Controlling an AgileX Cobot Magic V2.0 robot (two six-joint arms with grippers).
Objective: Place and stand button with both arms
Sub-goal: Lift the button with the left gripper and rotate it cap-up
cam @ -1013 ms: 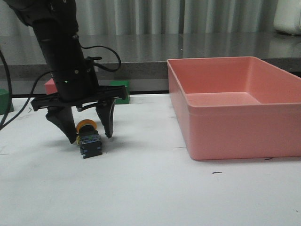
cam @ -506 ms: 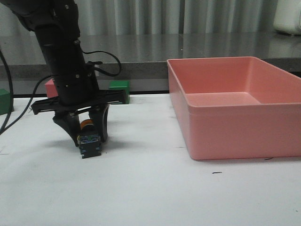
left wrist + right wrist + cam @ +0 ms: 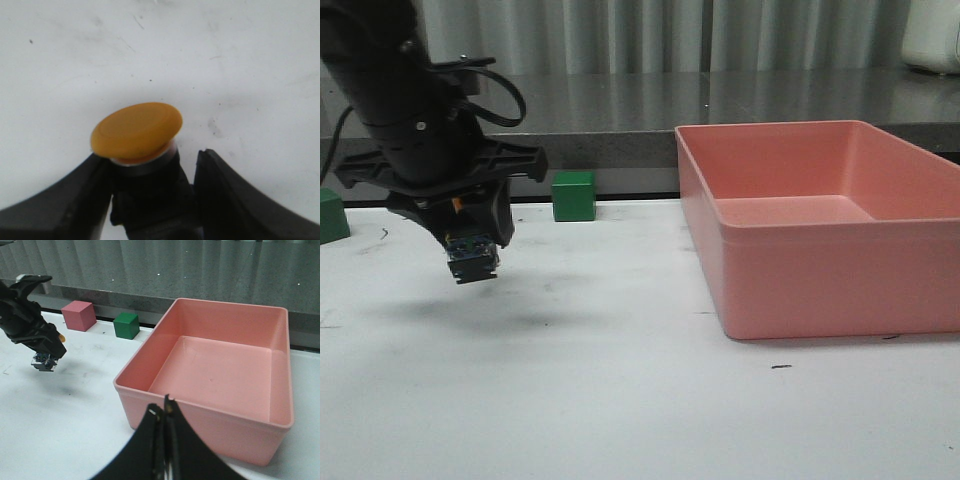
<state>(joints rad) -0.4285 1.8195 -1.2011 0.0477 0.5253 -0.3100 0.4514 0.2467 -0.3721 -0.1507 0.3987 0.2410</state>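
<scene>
The button's base (image 3: pixel 473 262) is hanging at a slant above the white table. My left gripper should make the button level and bring it down to the white surface (image 3: pixel 426 314) before it opens.
My left gripper (image 3: pixel 470 240) is shut on the button (image 3: pixel 472 257) and holds it clear above the white table, at the left. In the left wrist view the button's yellow cap (image 3: pixel 136 131) and silver collar stick out beyond the black fingers (image 3: pixel 235 200), which clamp its black base. The right wrist view shows the left gripper with the button (image 3: pixel 44 361) in the air at the left. My right gripper (image 3: pixel 164 412) is shut and empty, in front of the pink bin's near wall. It is not seen in the front view.
A large pink bin (image 3: pixel 820 255) stands on the right of the table (image 3: pixel 620 400). A green cube (image 3: pixel 573 195) sits at the back, a pink cube (image 3: pixel 79 315) beside it, and another green cube (image 3: pixel 332 216) at the far left edge.
My left gripper closed round the button on the table, then lifted it up and a little to the left. The button now hangs above the table.
</scene>
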